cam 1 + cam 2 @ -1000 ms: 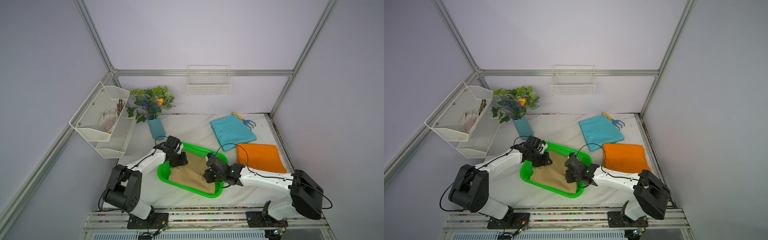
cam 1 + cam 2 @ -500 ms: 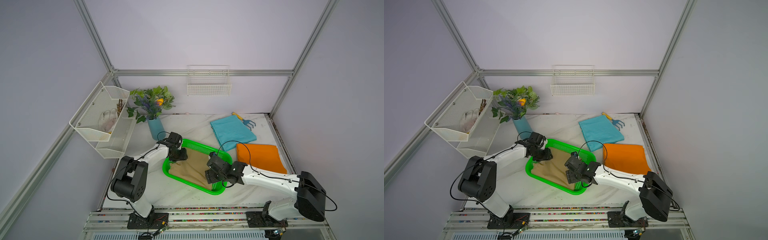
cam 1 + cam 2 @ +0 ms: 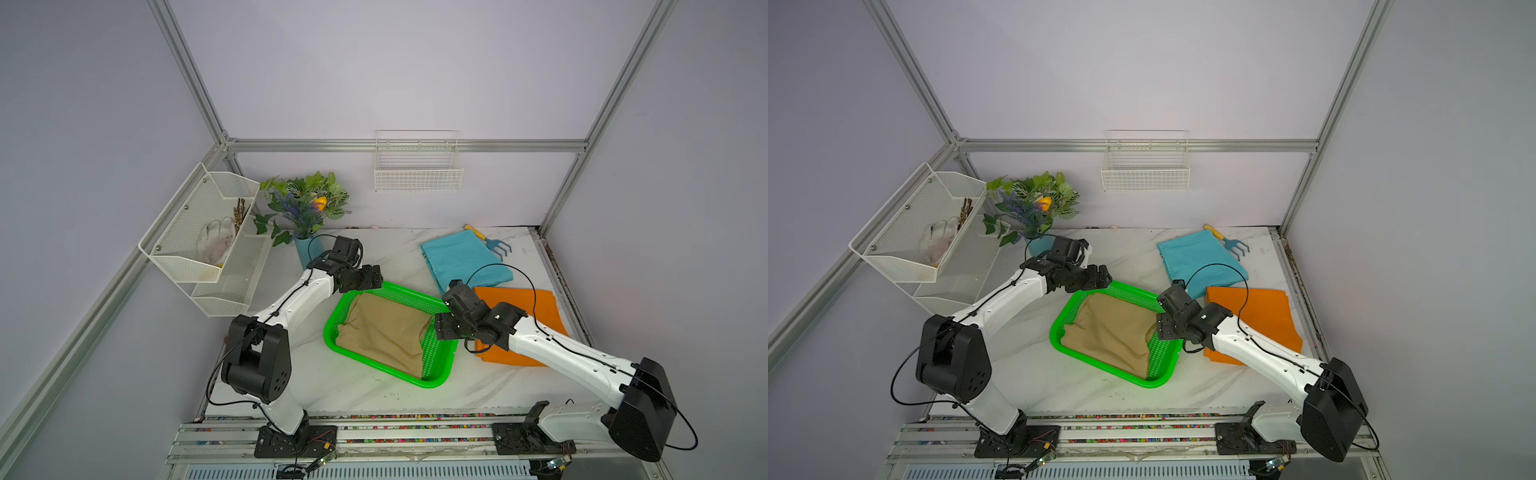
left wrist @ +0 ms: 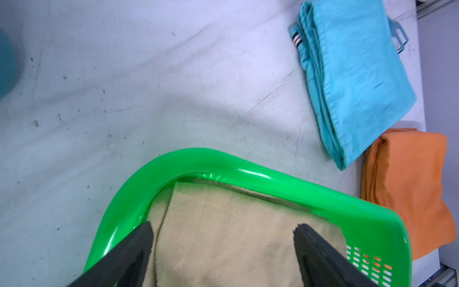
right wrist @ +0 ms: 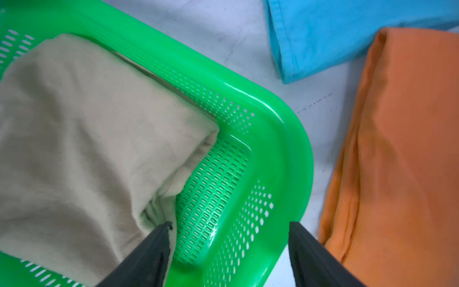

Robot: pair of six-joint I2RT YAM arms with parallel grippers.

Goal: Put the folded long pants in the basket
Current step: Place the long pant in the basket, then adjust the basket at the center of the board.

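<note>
I should push the basket's rim (image 3: 454, 354) straight with my right gripper before I take the teal pants, because the green basket slants with its far corner (image 3: 444, 303) close to them.
The tan folded long pants (image 3: 386, 328) (image 3: 1113, 328) lie inside the green basket (image 3: 436, 357) (image 3: 1163, 357), slightly rumpled at their right end. My left gripper (image 3: 376, 278) (image 4: 223, 227) hovers open over the basket's far left corner, with nothing between its fingers. Over the basket's right rim (image 5: 285, 149), my right gripper (image 3: 440, 328) (image 5: 231, 225) is open too, one fingertip close to the tan cloth (image 5: 87, 136). The teal pants (image 3: 465, 259) (image 4: 355, 74) lie on the table at the back right. The orange pants (image 3: 519, 316) (image 5: 409, 149) lie partly under my right arm.
A vase of flowers (image 3: 305, 208) stands just behind my left gripper. A white mesh rack (image 3: 208, 241) hangs on the left wall, a white wire basket (image 3: 417, 166) on the back wall. A small garden rake (image 3: 494, 245) lies beside the teal pants.
Both grippers have opened and let go of the tan pants, which now rest in the basket. The left gripper drew back to the far corner, the right one towards the right rim.
</note>
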